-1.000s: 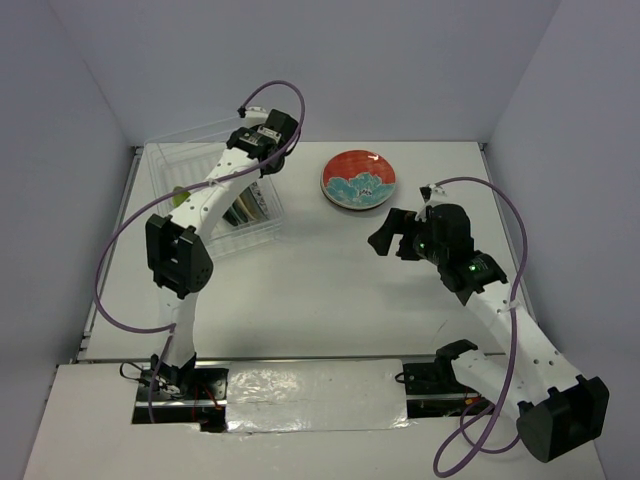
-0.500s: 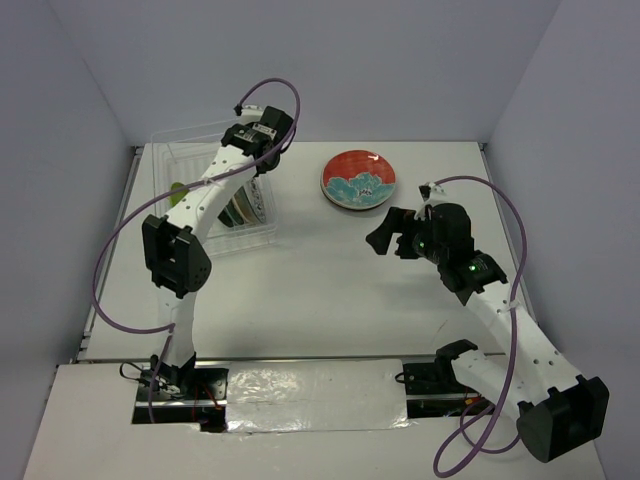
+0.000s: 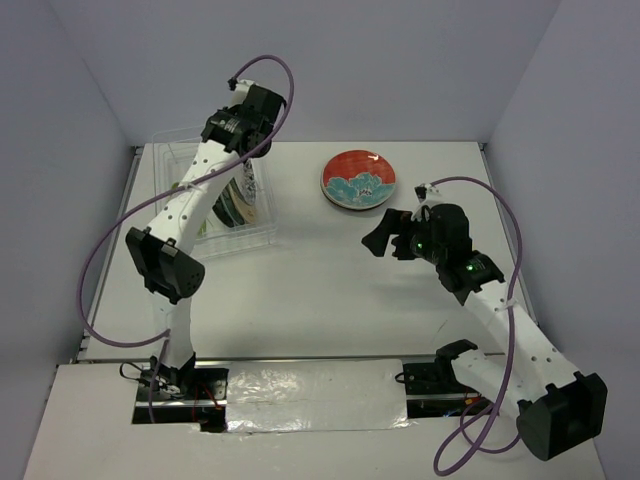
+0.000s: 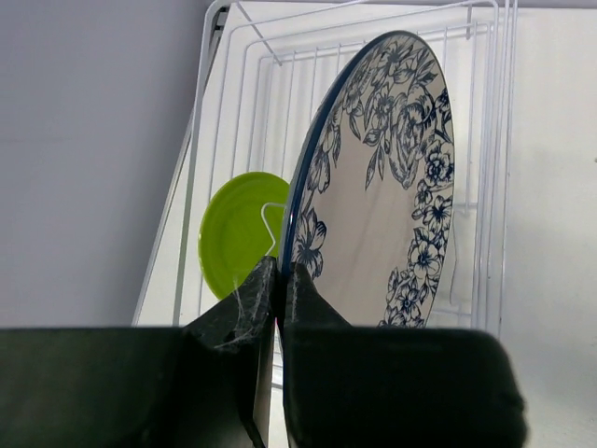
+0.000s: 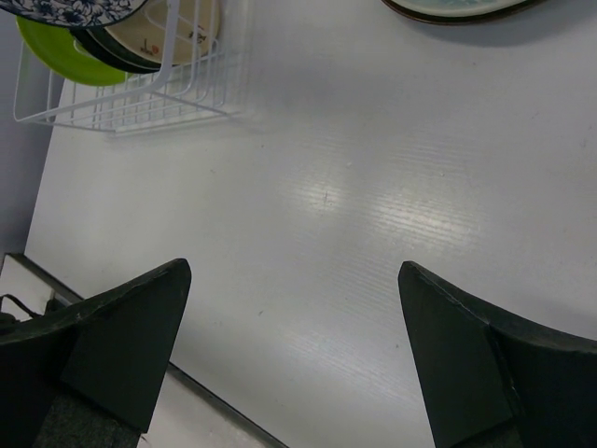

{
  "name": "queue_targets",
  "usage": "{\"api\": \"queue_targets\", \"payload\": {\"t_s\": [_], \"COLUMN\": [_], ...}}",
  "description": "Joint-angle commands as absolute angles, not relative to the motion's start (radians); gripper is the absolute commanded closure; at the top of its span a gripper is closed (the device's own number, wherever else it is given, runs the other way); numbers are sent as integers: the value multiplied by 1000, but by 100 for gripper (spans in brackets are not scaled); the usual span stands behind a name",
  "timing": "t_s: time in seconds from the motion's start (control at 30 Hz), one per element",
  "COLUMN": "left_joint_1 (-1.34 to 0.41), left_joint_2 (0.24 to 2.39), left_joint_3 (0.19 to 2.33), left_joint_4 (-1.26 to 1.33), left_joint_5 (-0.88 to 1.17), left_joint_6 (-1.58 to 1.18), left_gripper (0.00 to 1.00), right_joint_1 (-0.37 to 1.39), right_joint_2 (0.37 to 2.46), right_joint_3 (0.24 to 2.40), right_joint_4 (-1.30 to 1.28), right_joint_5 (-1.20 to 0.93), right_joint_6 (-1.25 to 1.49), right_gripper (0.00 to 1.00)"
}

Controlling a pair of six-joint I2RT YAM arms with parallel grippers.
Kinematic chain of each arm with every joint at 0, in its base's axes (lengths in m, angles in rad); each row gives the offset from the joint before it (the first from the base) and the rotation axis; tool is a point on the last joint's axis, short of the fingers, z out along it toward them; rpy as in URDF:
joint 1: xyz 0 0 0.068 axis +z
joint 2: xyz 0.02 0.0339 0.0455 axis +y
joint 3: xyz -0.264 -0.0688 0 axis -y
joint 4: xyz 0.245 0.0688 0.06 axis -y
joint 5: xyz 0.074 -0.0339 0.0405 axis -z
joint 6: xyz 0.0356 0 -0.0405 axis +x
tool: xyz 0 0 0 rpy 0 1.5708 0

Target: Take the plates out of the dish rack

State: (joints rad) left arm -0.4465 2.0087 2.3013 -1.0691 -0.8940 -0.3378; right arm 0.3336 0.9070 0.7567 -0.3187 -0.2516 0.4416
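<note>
My right gripper should take the floral plate's free edge and lay the plate on the red plate, because my left gripper is holding the floral plate upright over the dish rack.
My left gripper is shut on the rim of a white plate with a dark blue floral rim, held upright on edge over the dish rack. A lime green plate stands in the rack behind it. In the top view the left gripper is above the rack, where several plates stand. A red plate with teal flowers lies flat on the table. My right gripper is open and empty, hovering over bare table in front of the red plate.
The right wrist view shows the rack's near corner with the green plate and a tan plate, and the red plate's edge. Grey walls enclose the table on three sides.
My left arm has risen over the rack, carrying the blue-rimmed plate with it. The right arm has hardly moved.
</note>
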Motion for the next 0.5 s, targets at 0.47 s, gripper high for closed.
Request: {"api": "queue_targets", "payload": {"t_s": [0.47], "left_joint_1": [-425], "left_joint_2": [987], "left_joint_3": [1214], "left_joint_4": [-58], "left_joint_5": [64], "left_joint_6": [-598], "left_gripper": [100], "right_joint_1": [348], "right_joint_2": [946], "right_joint_3": [831], "right_joint_4": [25], "right_joint_5": [-472], "right_joint_6": [482], "right_gripper": [0]}}
